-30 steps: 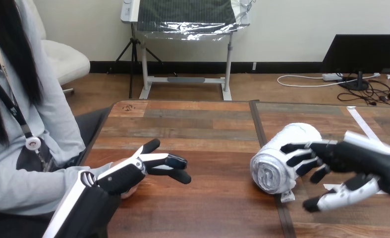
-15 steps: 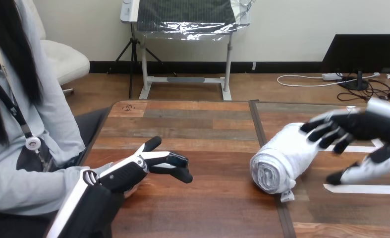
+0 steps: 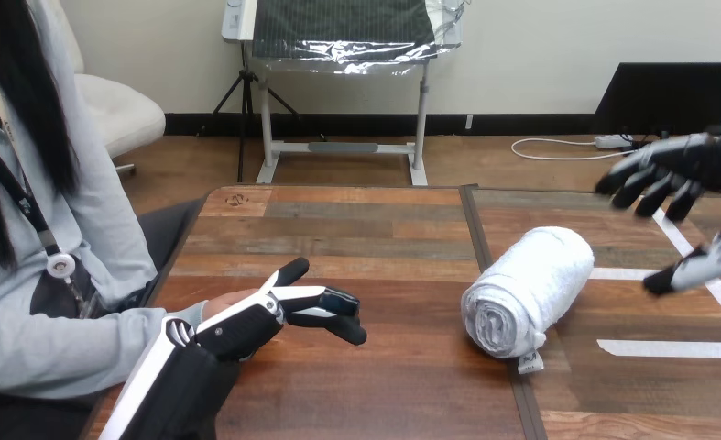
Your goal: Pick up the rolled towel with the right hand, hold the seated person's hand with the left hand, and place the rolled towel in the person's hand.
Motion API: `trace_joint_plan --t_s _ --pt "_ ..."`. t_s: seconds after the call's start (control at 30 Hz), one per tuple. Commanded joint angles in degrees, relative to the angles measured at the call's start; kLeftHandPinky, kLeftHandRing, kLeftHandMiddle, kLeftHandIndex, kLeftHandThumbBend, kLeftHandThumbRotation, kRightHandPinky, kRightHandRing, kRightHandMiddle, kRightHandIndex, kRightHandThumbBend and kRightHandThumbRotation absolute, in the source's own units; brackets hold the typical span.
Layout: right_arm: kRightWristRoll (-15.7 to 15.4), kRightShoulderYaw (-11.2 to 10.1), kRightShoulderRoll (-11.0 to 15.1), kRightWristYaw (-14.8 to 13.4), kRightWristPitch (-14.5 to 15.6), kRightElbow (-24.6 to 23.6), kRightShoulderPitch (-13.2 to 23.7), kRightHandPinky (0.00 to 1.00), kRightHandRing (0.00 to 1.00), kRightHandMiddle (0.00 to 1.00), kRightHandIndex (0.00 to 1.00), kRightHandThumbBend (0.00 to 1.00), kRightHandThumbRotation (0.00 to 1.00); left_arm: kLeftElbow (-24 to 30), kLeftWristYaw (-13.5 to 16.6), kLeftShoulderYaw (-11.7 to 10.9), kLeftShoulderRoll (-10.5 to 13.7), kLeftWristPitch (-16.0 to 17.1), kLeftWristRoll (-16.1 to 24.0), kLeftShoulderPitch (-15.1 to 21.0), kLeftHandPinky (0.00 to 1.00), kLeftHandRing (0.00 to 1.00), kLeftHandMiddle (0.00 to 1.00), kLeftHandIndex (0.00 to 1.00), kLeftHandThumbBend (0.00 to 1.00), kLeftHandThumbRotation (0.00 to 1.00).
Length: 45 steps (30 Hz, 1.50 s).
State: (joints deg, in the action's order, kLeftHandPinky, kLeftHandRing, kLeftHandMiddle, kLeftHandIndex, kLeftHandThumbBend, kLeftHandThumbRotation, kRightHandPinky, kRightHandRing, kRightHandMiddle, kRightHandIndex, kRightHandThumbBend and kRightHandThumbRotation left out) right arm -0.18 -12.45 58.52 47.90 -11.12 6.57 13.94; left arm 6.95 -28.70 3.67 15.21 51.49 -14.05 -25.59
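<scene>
My gripper will lift the rolled towel (image 3: 532, 288), which will stay coiled and only squeeze in at its middle, because the spiral end (image 3: 496, 328) shows tightly wound layers.
The rolled white towel (image 3: 530, 289) lies on the wooden table (image 3: 375, 238) right of the middle, its spiral end facing me. My right hand (image 3: 682, 174) hangs in the air well above and to the right of the towel, open with fingers spread, touching nothing. At the lower left my left hand (image 3: 269, 319) lies over the person's hand (image 3: 233, 299), its fingers stretched out past it toward the table's middle. I see no finger curled round the person's hand, most of which is hidden under mine.
White tape strips (image 3: 672, 348) mark the table's right part, by the towel. A dark seam (image 3: 485, 266) runs front to back, passing under the towel's near end. The person sits at the table's left side.
My right hand has come off the towel, rising up and to the right. The towel stays on the table. My left hand has edged slightly right.
</scene>
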Motion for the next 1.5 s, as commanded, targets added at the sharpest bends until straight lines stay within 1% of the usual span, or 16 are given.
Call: trace_joint_plan --t_s 0.0,0.03,0.1,0.2,0.3,0.5,0.53,0.63,0.8,0.9,0.97,1.03,1.3,1.33,1.4,1.47 --pt "-0.4 0.1 1.9 -1.2 -3.2 3.4 8.2 0.63 0.7 0.73 0.75 0.91 0.12 -0.5 0.0 0.5 -0.1 0.9 -0.6 3.1 0.98 0.7 0.65 0.71 0.86 0.56" --pt "-1.3 1.1 1.7 -1.4 -3.9 5.0 10.0 0.63 0.7 0.73 0.75 0.92 0.12 -0.6 -0.2 0.7 0.0 0.7 -0.9 3.1 0.98 0.71 0.65 0.71 0.86 0.56" --pt "-2.3 2.1 1.6 -1.7 -4.7 6.8 11.8 0.64 0.71 0.73 0.75 0.94 0.11 -0.6 -0.4 0.9 0.0 0.6 -1.2 3.0 0.99 0.71 0.66 0.72 0.86 0.56" --pt "-4.0 3.7 0.6 -2.3 -7.4 10.9 15.3 0.66 0.71 0.74 0.75 0.97 0.11 -1.0 -0.3 0.9 -0.4 1.0 -1.0 3.1 1.0 0.71 0.66 0.72 0.86 0.55" --pt "-6.3 5.3 -0.4 -3.8 -10.4 15.0 18.5 0.66 0.71 0.73 0.75 0.98 0.11 -1.1 -0.2 1.1 -0.6 0.9 -1.0 3.0 1.0 0.7 0.66 0.71 0.86 0.54" --pt "-11.7 9.5 -1.7 -5.6 -11.8 21.4 24.6 0.69 0.73 0.75 0.76 1.0 0.11 -2.0 0.0 1.2 -1.3 2.5 -0.5 3.5 0.99 0.69 0.65 0.71 0.85 0.54" --pt "-13.3 10.6 -2.0 -6.3 -12.1 22.8 26.0 0.69 0.74 0.75 0.76 1.0 0.11 -2.2 -0.1 1.2 -1.3 2.8 -0.4 3.6 0.99 0.69 0.65 0.71 0.84 0.54" --pt "-16.1 12.7 -2.9 -7.8 -13.2 26.2 28.6 0.69 0.74 0.76 0.77 1.0 0.11 -2.5 -0.3 1.4 -1.3 3.3 -0.5 3.8 0.98 0.68 0.65 0.72 0.84 0.54" --pt "-19.9 15.7 -4.7 -10.2 -15.0 32.5 32.3 0.7 0.75 0.77 0.78 1.0 0.11 -2.8 -0.5 1.7 -1.3 3.8 -0.8 3.8 0.97 0.68 0.65 0.72 0.85 0.54" --pt "-22.1 17.5 -6.0 -12.2 -16.8 37.1 34.3 0.7 0.76 0.78 0.79 1.0 0.11 -2.8 0.1 1.5 -1.8 4.3 0.0 3.5 0.97 0.67 0.65 0.71 0.85 0.54" --pt "-24.3 19.3 -7.1 -15.0 -19.8 41.0 35.6 0.7 0.76 0.78 0.79 1.0 0.12 -2.9 0.4 1.3 -2.0 4.9 0.4 3.3 0.96 0.67 0.65 0.71 0.85 0.54" --pt "-26.4 20.8 -7.8 -17.2 -21.6 43.8 36.6 0.7 0.77 0.78 0.79 1.0 0.13 -2.7 0.4 1.4 -2.0 5.1 0.4 2.9 0.96 0.67 0.65 0.71 0.86 0.55" --pt "-32.9 25.6 -10.0 -25.0 -24.4 51.7 39.1 0.73 0.83 0.81 0.81 1.0 0.19 -2.1 0.3 1.5 -1.4 5.7 -0.4 1.5 0.96 0.67 0.65 0.71 0.86 0.55" --pt "-34.9 27.0 -10.2 -27.2 -25.2 52.4 39.4 0.74 0.83 0.81 0.81 1.0 0.2 -1.9 0.4 1.4 -1.4 5.7 -0.2 1.3 0.96 0.67 0.65 0.71 0.86 0.55" --pt "-37.4 28.7 -10.2 -30.1 -26.4 53.4 39.9 0.74 0.84 0.82 0.82 1.0 0.22 -1.6 0.5 1.3 -1.2 5.8 -0.1 0.8 0.96 0.67 0.65 0.72 0.86 0.55" --pt "-41.0 31.3 -10.6 -33.9 -27.4 54.8 40.7 0.74 0.85 0.82 0.83 1.0 0.23 -1.2 0.5 1.3 -1.1 6.0 -0.1 0.3 0.96 0.67 0.65 0.72 0.86 0.55"
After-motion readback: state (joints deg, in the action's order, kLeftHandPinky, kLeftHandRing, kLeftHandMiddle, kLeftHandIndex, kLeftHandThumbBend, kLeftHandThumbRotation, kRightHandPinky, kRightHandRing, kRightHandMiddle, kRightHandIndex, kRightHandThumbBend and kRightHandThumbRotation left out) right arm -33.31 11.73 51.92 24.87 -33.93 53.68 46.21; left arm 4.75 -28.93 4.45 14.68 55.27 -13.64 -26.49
